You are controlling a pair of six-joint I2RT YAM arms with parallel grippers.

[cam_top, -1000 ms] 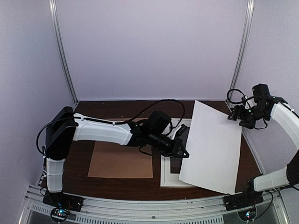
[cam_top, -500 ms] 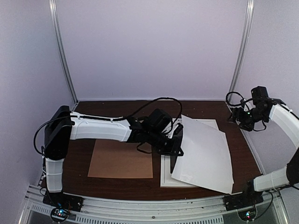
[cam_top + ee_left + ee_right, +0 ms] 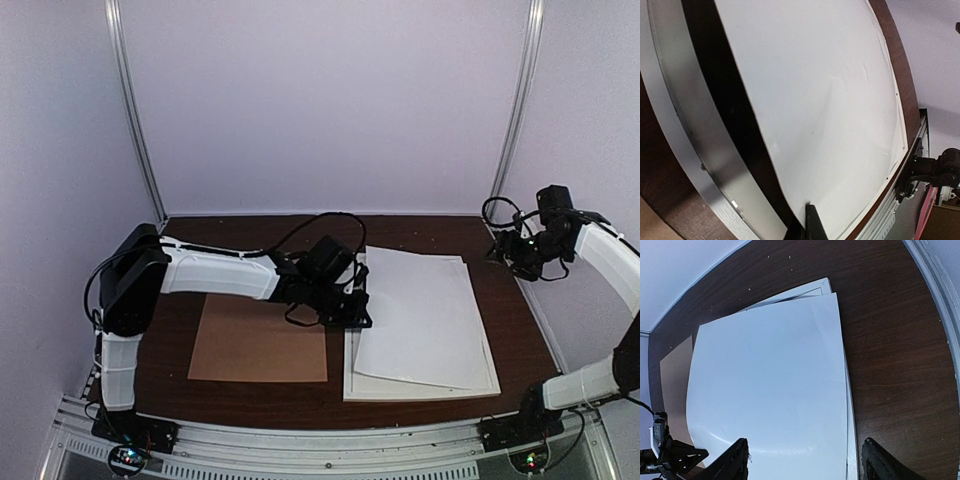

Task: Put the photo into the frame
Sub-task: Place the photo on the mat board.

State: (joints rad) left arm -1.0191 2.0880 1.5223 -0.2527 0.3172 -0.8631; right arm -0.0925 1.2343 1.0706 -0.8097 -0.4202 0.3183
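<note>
The robot's left gripper should pull the photo toward the frame's near rim and straighten it before lowering it, because the photo's far edge lies at a slant across the frame's far rim.
The photo shows only its plain white back; its printed side is hidden. It lies tilted over the white frame, with its left edge still raised a little. My left gripper is shut on that left edge. In the left wrist view the gripper pinches the photo above the frame's rim. My right gripper is open and empty, raised at the far right. In its own view the gripper looks down on the photo and the frame's far corner.
A plain brown backing board lies flat on the dark wooden table left of the frame, under my left arm. It also shows in the right wrist view. Purple walls and metal posts close in the back and sides.
My left gripper has swung the photo down from a steeper tilt until it lies almost flat over the frame. The gripper has moved slightly left. The right arm has barely moved.
</note>
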